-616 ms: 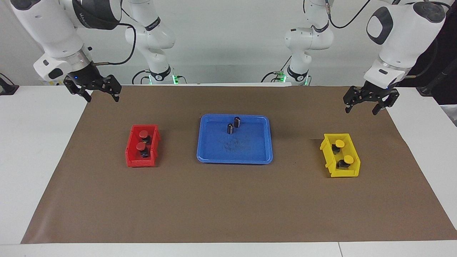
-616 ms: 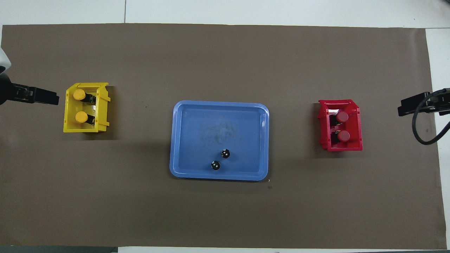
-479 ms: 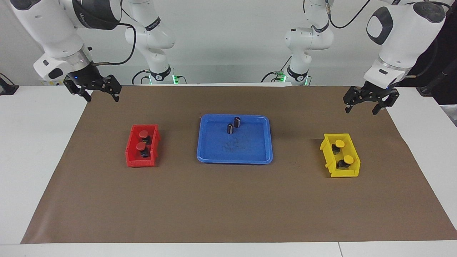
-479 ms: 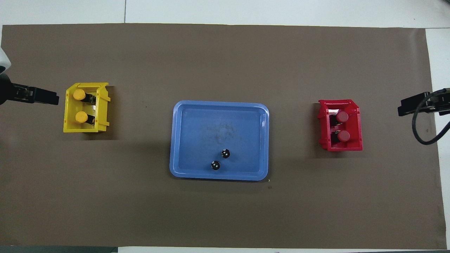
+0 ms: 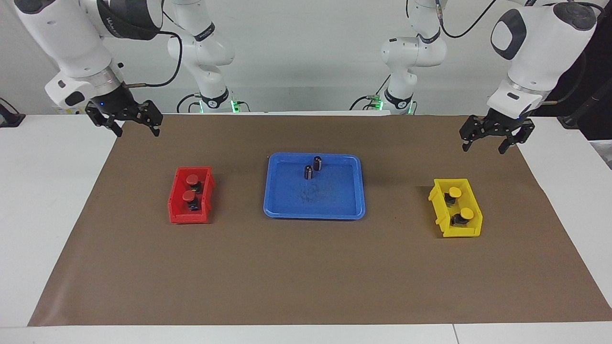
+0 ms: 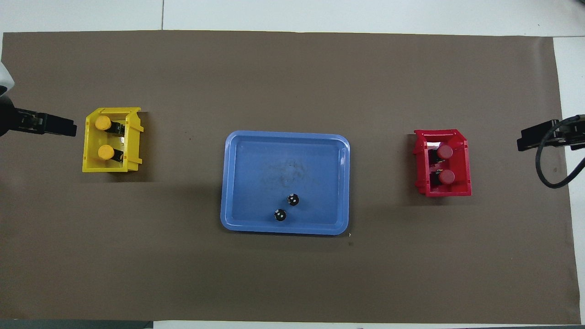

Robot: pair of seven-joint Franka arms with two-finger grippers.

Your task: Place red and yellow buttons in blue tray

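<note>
A black body (image 6: 433,156) continues straight from the red cap, so the red button (image 6: 444,151) will come out whole when I lift it.
Two red buttons (image 5: 192,179) (image 5: 189,196) lie in the small red bin (image 5: 178,210). Two yellow buttons (image 5: 455,192) (image 5: 466,213) lie in the small yellow bin (image 5: 461,232). The blue tray (image 5: 334,196) sits mid-table between the bins, also in the overhead view (image 6: 283,155). My left gripper (image 5: 483,148) is open and empty, raised over the mat's edge at the left arm's end. My right gripper (image 5: 137,133) is open and empty, raised over the mat's edge at the right arm's end.
Two dark cylinders without coloured caps (image 5: 317,163) (image 5: 309,172) stand upright in the tray, in the part nearer to the robots. A brown mat (image 5: 306,272) covers the white table. The red bin (image 6: 460,189) and the yellow bin (image 6: 89,146) show in the overhead view too.
</note>
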